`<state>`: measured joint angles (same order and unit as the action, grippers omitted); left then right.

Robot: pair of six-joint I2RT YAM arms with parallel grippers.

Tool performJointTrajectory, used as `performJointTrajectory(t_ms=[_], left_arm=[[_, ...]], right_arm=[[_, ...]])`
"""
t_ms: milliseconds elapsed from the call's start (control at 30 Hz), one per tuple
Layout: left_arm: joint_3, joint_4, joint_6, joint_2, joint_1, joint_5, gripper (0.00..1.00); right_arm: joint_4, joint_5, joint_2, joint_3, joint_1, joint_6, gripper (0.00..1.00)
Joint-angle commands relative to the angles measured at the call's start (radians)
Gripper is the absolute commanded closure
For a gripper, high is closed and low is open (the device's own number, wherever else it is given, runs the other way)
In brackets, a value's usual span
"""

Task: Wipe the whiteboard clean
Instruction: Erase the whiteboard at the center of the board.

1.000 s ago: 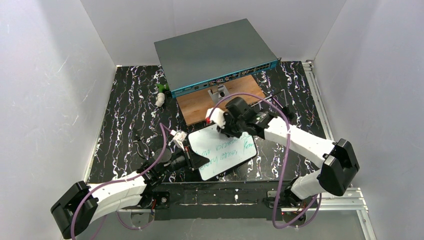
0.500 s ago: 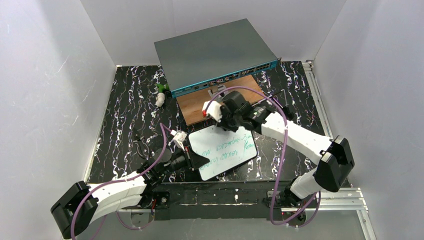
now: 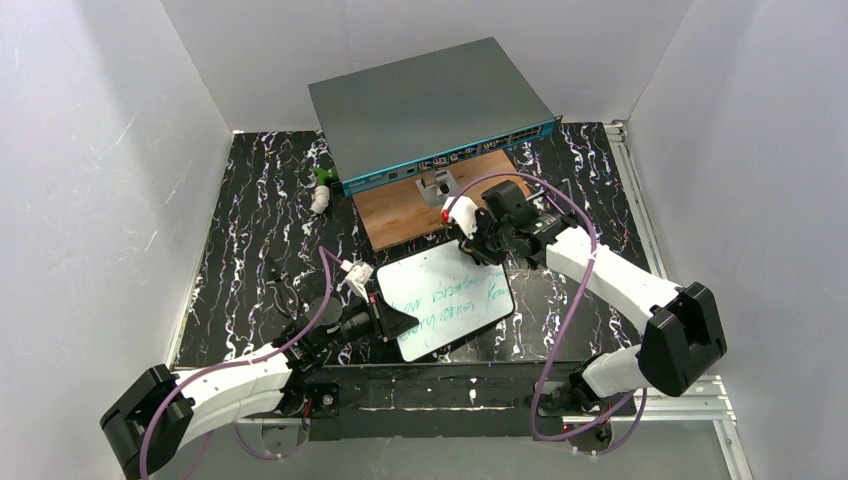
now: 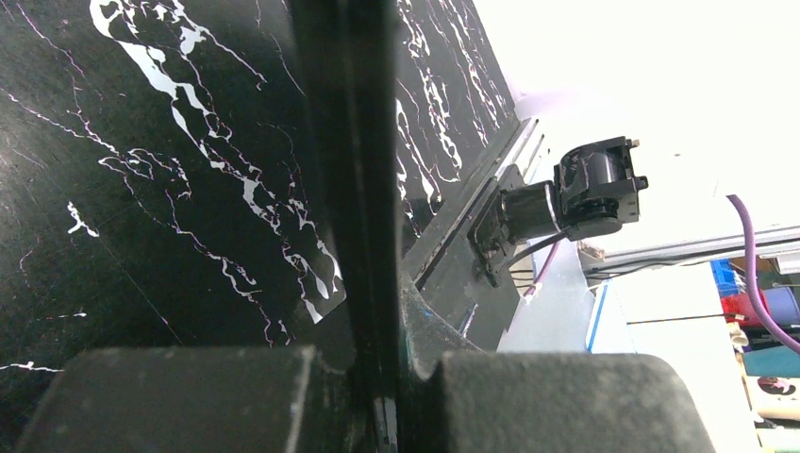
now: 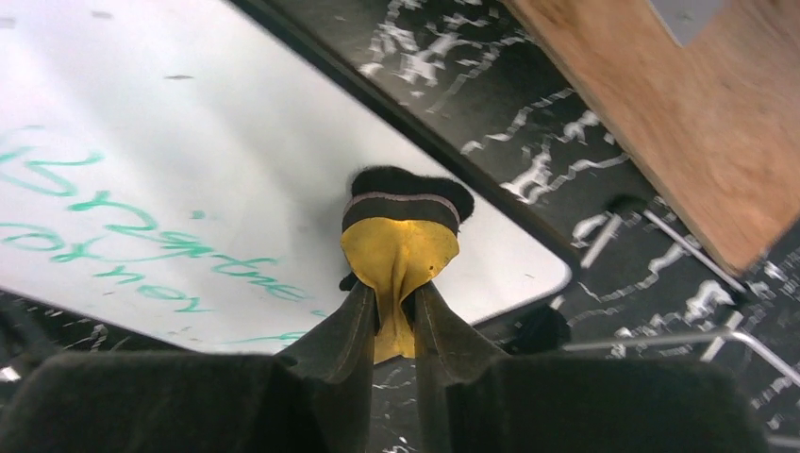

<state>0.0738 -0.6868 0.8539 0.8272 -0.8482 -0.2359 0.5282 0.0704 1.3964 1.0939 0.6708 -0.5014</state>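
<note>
The eraser is next to the whiteboard's far edge (image 3: 450,246), beyond the green handwriting, so my right gripper should wipe the eraser back over the handwriting (image 3: 496,292) toward the whiteboard's near edge.
The whiteboard (image 3: 445,300) lies tilted on the black marbled table, with green handwriting (image 3: 452,302) across its middle. My left gripper (image 3: 385,315) is shut on its near-left edge; the left wrist view shows the whiteboard's dark rim (image 4: 344,189) edge-on between the left gripper's (image 4: 377,396) jaws. My right gripper (image 3: 476,245) hangs over the board's far right corner. It is shut on a yellow eraser (image 5: 401,241) whose black felt end touches the whiteboard (image 5: 189,123) just behind the green handwriting (image 5: 123,236). The right gripper (image 5: 396,321) pinches the eraser's yellow back.
A large grey box with a teal front (image 3: 430,100) stands at the back. A brown wooden board (image 3: 400,215) with a small grey bracket (image 3: 436,185) lies before it. A small white and green object (image 3: 320,192) sits at the back left. A metal rail (image 3: 640,200) edges the right side.
My right gripper with the eraser has swung a little way along the board's far edge to its far right corner. The left gripper and the whiteboard have not moved.
</note>
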Motion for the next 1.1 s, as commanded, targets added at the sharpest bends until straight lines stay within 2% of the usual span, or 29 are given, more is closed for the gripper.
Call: performJointTrajectory(t_ms=[0, 167, 233, 333, 500, 600, 700, 800, 933, 1067], left_arm=[[0.03, -0.136, -0.033, -0.009, -0.008, -0.037, 1.0], [0.036, -0.154, -0.026, 0.014, -0.008, -0.04, 1.0], [0.038, -0.153, -0.025, 0.015, -0.008, -0.042, 1.0], [0.037, -0.146, -0.024, 0.005, -0.008, -0.04, 1.0], [0.032, -0.143, -0.028, -0.004, -0.008, -0.04, 1.0], [0.032, -0.151, -0.029, 0.002, -0.009, -0.042, 1.0], [0.031, -0.159, -0.027, 0.01, -0.008, -0.042, 1.0], [0.029, -0.166, -0.025, 0.013, -0.008, -0.039, 1.0], [0.036, -0.173, -0.025, 0.03, -0.008, -0.041, 1.0], [0.041, -0.18, -0.02, 0.043, -0.008, -0.045, 1.0]], right_arm=[[0.054, 0.177, -0.022, 0.02, 0.065, 0.0, 0.99], [0.067, 0.179, -0.005, 0.057, 0.118, 0.006, 0.99], [0.042, 0.11, -0.002, 0.054, 0.107, 0.012, 0.99], [-0.01, 0.009, -0.008, 0.031, 0.038, 0.029, 0.99], [-0.061, -0.036, -0.039, -0.024, -0.078, 0.042, 0.99], [-0.065, 0.001, -0.054, -0.062, -0.086, 0.033, 0.99], [-0.018, 0.14, -0.066, -0.061, -0.079, 0.027, 0.99], [0.029, 0.251, -0.091, -0.053, -0.019, 0.006, 0.99], [0.066, 0.269, -0.08, -0.008, 0.097, -0.01, 0.99], [0.093, 0.228, -0.021, 0.09, 0.121, 0.014, 0.99]])
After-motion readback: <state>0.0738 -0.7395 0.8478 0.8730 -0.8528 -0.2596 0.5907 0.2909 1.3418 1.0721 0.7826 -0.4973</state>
